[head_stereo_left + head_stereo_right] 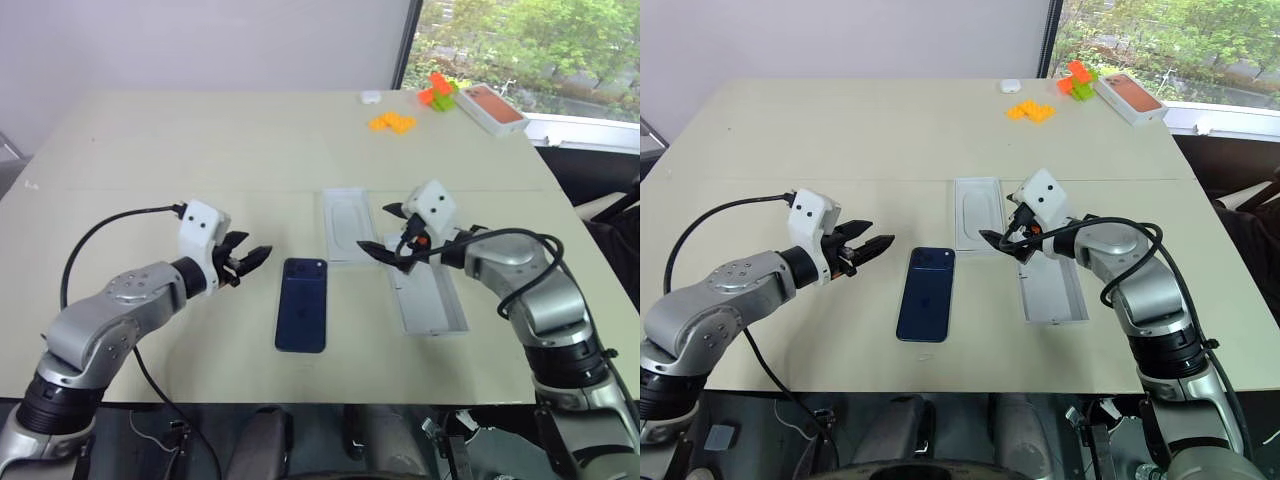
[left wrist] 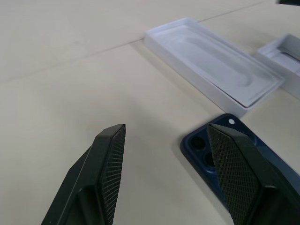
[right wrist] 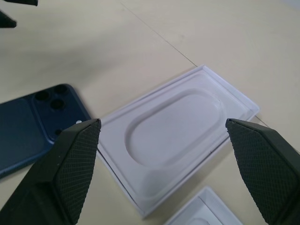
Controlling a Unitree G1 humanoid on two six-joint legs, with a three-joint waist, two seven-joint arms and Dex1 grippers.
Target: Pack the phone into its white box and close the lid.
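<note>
The white box's raised rim surrounds a space about the phone's size, so I expect the phone to lie flat inside, with its cameras up, when the robot lowers it.
The dark navy phone lies flat on the table, camera bump toward the far end. Just beyond it to the right sits the white box, with a thin insert with an oval recess lying in it. The lid rests open side up, right of the phone. My left gripper hovers open just left of the phone's far end, holding nothing. My right gripper stands wide open above the gap between the box and the lid, empty.
At the table's far right corner are a box with an orange-red top, orange and green blocks and a small white object. The table's front edge runs close below the phone.
</note>
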